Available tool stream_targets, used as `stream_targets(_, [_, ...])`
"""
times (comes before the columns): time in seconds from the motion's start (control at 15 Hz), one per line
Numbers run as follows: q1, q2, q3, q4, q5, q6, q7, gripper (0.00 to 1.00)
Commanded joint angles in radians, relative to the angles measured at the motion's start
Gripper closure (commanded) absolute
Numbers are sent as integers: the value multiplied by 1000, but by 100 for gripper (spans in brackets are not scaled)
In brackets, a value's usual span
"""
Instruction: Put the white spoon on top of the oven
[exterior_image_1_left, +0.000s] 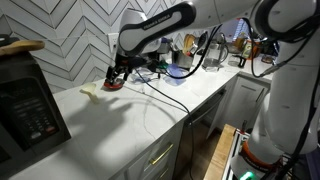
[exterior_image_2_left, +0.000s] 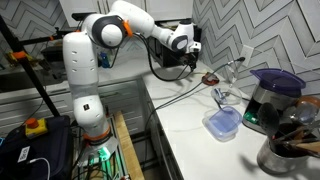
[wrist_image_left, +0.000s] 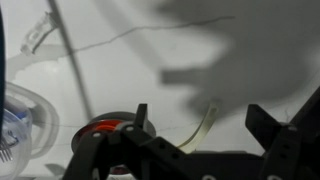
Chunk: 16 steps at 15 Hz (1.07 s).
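The red dish is under the gripper's finger next to the slanted white spoon, so the robot's gripper should move off the dish and turn to straddle the spoon.
The white spoon is a small, curved, cream piece lying on the white counter, just beside the round red dish. In the wrist view it lies between my two spread fingers. My gripper is open and empty, hovering well above the counter, not yet down at the spoon. In an exterior view the gripper hangs over the red dish, with the spoon to its left. The black oven stands at the left end of the counter. In an exterior view the gripper is near the back wall, with the red dish below it.
A wooden board lies on top of the oven. A black cable runs across the counter. A blue plastic container, a dark coffee machine and a utensil pot stand on the counter. The counter's front edge is close.
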Motion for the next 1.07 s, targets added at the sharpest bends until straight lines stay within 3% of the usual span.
stream_targets(0.0, [0, 39, 3, 39, -6, -2, 7, 0])
stream_targets(1.0, [-1, 22, 4, 35, -6, -3, 6, 0])
